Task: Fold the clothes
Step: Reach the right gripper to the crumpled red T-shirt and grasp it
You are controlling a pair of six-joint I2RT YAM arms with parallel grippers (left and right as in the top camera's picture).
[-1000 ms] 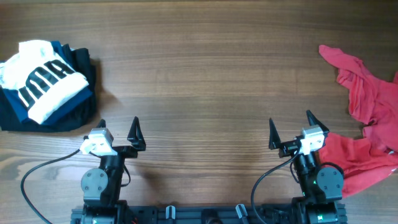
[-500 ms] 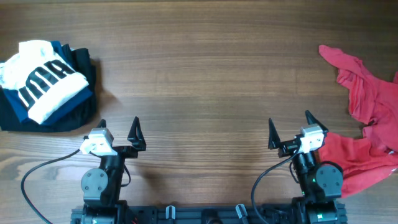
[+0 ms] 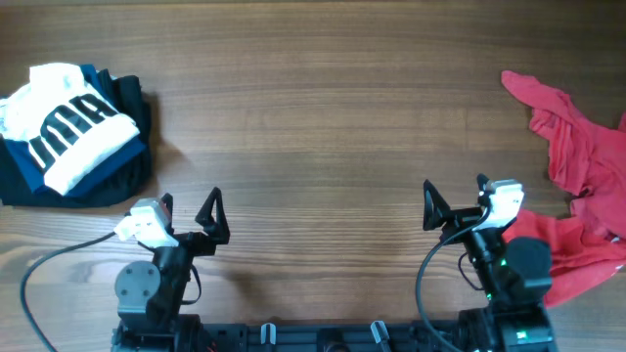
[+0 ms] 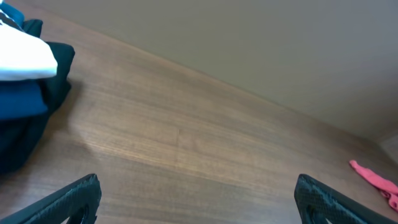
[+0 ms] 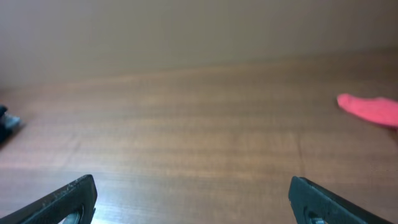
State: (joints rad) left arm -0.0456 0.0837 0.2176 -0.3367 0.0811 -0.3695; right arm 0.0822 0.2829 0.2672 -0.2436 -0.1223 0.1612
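Note:
The red garment (image 3: pixel 585 154) lies crumpled away from the folded stack, so my open right gripper should keep going toward the garment's near edge (image 3: pixel 544 227) and close on the cloth there.
A crumpled red garment (image 3: pixel 577 186) lies at the table's right edge; part of it shows in the right wrist view (image 5: pixel 370 110) and in the left wrist view (image 4: pixel 376 182). A folded stack of white and navy clothes (image 3: pixel 73 132) sits at the far left, its edge in the left wrist view (image 4: pixel 25 74). My left gripper (image 3: pixel 188 207) is open and empty at the front left, its fingertips wide apart (image 4: pixel 196 193). My right gripper (image 3: pixel 455 200) is open and empty at the front right, just left of the red garment, its fingertips wide apart (image 5: pixel 193 193).
The wooden table (image 3: pixel 323 117) spans the whole view. A cable loops from each gripper's wrist back toward the front edge.
Both arms have shifted a little: the grippers mainly turned, the right more than the left. The clothes have not moved.

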